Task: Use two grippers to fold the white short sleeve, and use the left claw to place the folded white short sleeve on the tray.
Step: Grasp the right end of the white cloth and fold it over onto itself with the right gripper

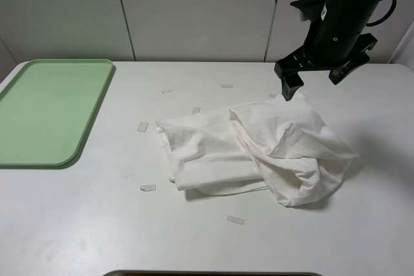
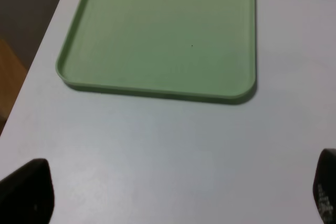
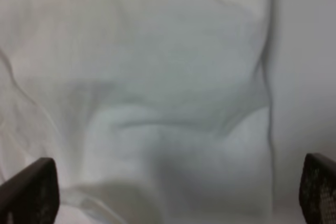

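Observation:
I should bring my right gripper back down and smooth out that flap (image 1: 315, 141) before it leaves, because the white short sleeve's top layer lies bunched (image 1: 299, 163) near its front edge.
The white short sleeve (image 1: 259, 153) lies crumpled and loosely folded on the table, right of centre. It fills the right wrist view (image 3: 157, 93). My right gripper (image 1: 315, 79) hangs open above the shirt's far right edge, empty. Its fingertips (image 3: 29, 192) show wide apart in the right wrist view. The pale-green tray (image 1: 48, 111) sits empty at the table's left. It also shows in the left wrist view (image 2: 163, 35). My left gripper (image 2: 178, 198) is open and empty over bare table near the tray. It is out of the exterior high view.
Several small pale tape strips (image 1: 148, 187) lie scattered on the white table (image 1: 97, 224) around the shirt. A pale panelled wall (image 1: 194, 11) stands behind the table. A dark edge (image 1: 213, 273) shows at the front.

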### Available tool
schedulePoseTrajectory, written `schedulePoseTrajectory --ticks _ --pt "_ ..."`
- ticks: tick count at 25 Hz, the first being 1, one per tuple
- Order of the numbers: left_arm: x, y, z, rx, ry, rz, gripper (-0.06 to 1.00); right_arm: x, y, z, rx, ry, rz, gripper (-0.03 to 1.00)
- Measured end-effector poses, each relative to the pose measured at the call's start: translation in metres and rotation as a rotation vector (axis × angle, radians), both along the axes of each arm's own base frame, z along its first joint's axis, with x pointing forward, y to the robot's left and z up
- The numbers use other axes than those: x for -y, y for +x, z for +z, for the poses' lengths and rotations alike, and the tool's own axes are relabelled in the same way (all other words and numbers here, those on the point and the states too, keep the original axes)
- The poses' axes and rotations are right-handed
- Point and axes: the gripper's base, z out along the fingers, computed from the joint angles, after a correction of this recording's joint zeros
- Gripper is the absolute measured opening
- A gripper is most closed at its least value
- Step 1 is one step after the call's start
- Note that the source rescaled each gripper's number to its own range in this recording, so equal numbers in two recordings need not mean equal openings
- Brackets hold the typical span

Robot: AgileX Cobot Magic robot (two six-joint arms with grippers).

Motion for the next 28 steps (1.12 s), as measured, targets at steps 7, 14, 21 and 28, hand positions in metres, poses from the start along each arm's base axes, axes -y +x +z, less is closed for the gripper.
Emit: schedulePoseTrajectory --ticks 7,14,21,28 --pt "0.0 0.0 0.0 0.0 0.0 0.0 0.98 0.009 -0.011 0.032 0.072 -0.033 0.025 1.0" --pt "0.0 0.0 0.0 0.0 0.0 0.0 0.98 0.016 -0.016 0.045 0.104 -0.086 0.067 1.0" --pt "0.0 0.0 0.0 0.0 0.0 0.0 0.98 0.035 0.007 0.006 0.01 -0.118 0.004 1.0" --pt "0.0 0.0 0.0 0.0 0.0 0.0 0.98 0.038 0.017 -0.028 -0.081 -0.125 -0.013 1.0"
